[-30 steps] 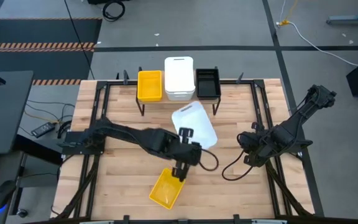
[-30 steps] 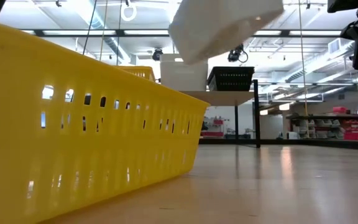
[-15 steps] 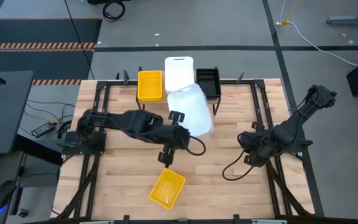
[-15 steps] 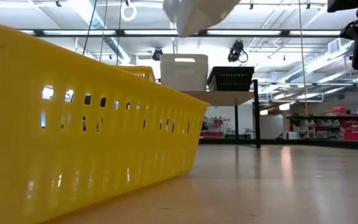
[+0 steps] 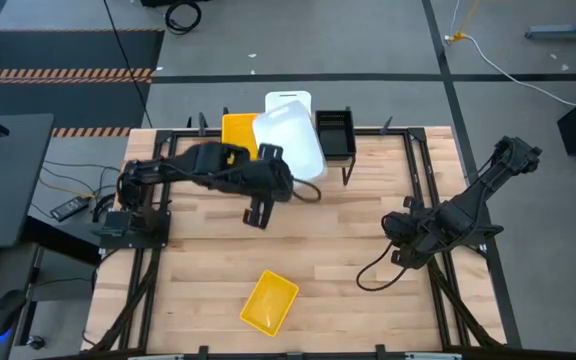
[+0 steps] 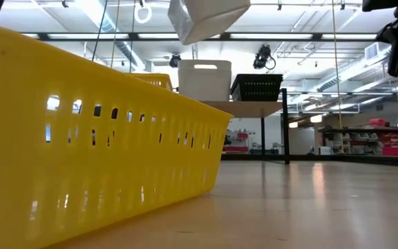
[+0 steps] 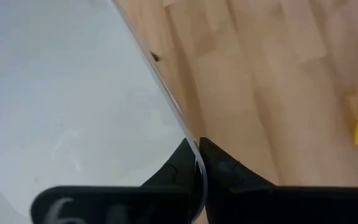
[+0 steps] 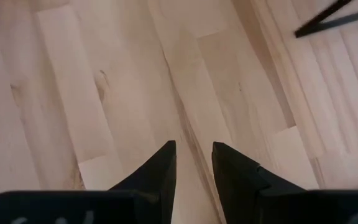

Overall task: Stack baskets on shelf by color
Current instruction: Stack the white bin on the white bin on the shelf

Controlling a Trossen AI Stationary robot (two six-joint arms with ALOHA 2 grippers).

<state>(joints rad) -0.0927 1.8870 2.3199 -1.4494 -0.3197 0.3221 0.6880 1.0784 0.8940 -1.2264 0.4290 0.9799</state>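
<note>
I should keep carrying the white basket in my left gripper [image 6: 209,18] over until it nests inside the shelf's white basket [image 6: 204,81], because it hangs with its opening up and higher than that one.
My left gripper [image 5: 271,163] carries a white basket [image 5: 290,143], lifted high over the shelf's near edge; the low view shows it tilted near the top [image 6: 206,17]. On the shelf [image 6: 254,106] stand a yellow basket [image 5: 238,130], a second white basket [image 5: 288,99] and a black basket [image 5: 334,130]. Another yellow basket [image 5: 270,302] rests flat on the table near its near edge and fills the low view's left [image 6: 81,138]. My right gripper [image 5: 400,240] waits open over the table's right part. My left gripper [image 7: 196,152] pinches the white basket's thin side wall at its rim [image 7: 182,121], with one finger [image 7: 176,163] on each face of the wall. The basket is lifted clear of the table and the shelf and sits tilted in the hold.
Black frame rails [image 5: 163,160] run along the table's left, right and far sides. A black cable [image 5: 373,270] loops on the table beside the right arm. Bare wood lies between the yellow basket on the table and the shelf.
My left gripper has moved from the table's middle toward the far edge and somewhat left, and has risen, carrying the white basket. The basket has kept nearly the same tilt in the hold and now hangs over the shelf's near side. The yellow basket on the table has stayed put.
</note>
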